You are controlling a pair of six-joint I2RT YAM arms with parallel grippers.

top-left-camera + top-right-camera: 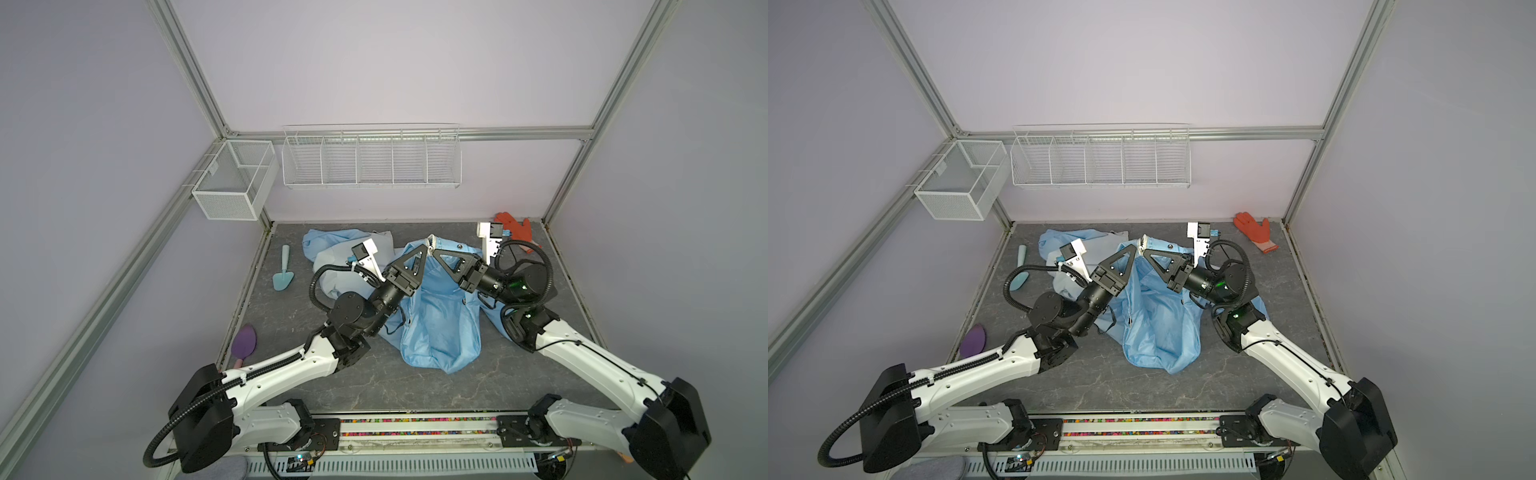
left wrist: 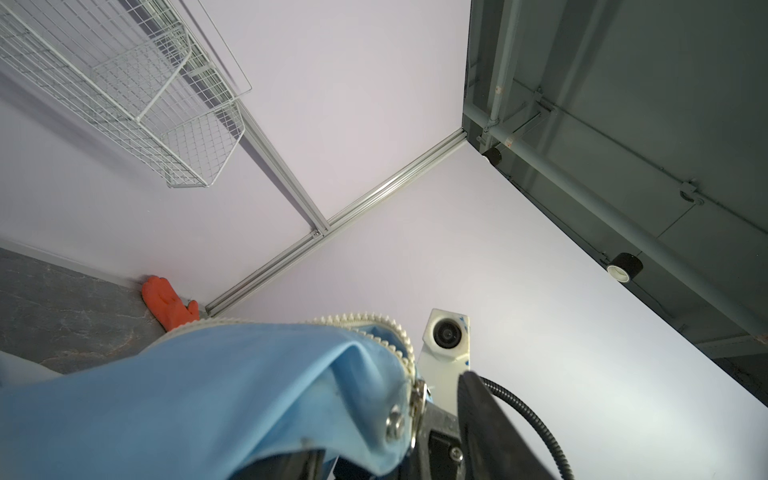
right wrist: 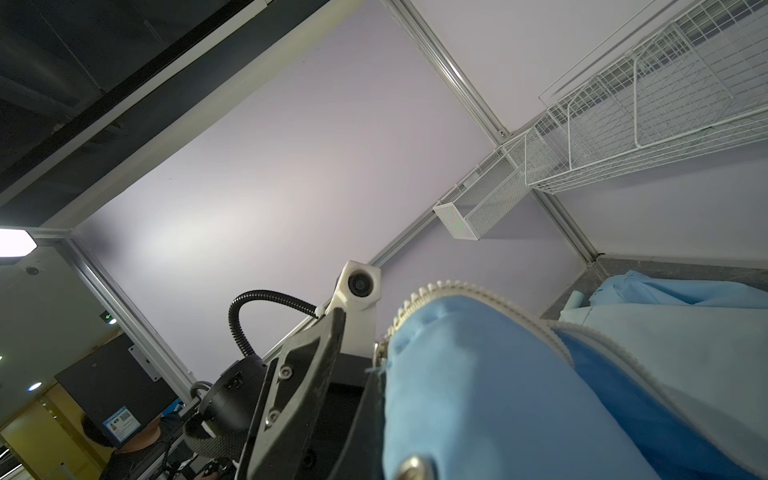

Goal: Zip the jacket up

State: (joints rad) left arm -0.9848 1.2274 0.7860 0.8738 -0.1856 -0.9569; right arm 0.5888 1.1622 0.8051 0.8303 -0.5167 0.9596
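Observation:
Both my grippers are busy at the zipper's end [image 1: 431, 240]. Next, my left gripper clamps that end [image 2: 417, 385] alone before my right gripper backs away and turns to it.
The light-blue jacket [image 1: 440, 316] lies crumpled on the grey table, and its upper edge is lifted off the surface. In both top views my two grippers meet tip to tip at the top of the white zipper [image 1: 432, 240]. My left gripper [image 1: 424, 248] is open. In the left wrist view the fabric [image 2: 187, 395], the zipper teeth [image 2: 399, 336] and a metal snap [image 2: 394, 422] drape across its jaws. My right gripper [image 1: 436, 254] is shut on the jacket's zipper edge. In the right wrist view the fabric [image 3: 478, 395] covers its fingers.
An orange glove [image 1: 515, 230] lies at the back right corner. A teal trowel [image 1: 284, 270] and a purple scoop [image 1: 244, 343] lie on the left of the table. A wire rack [image 1: 372, 160] and a mesh basket [image 1: 232, 183] hang on the walls.

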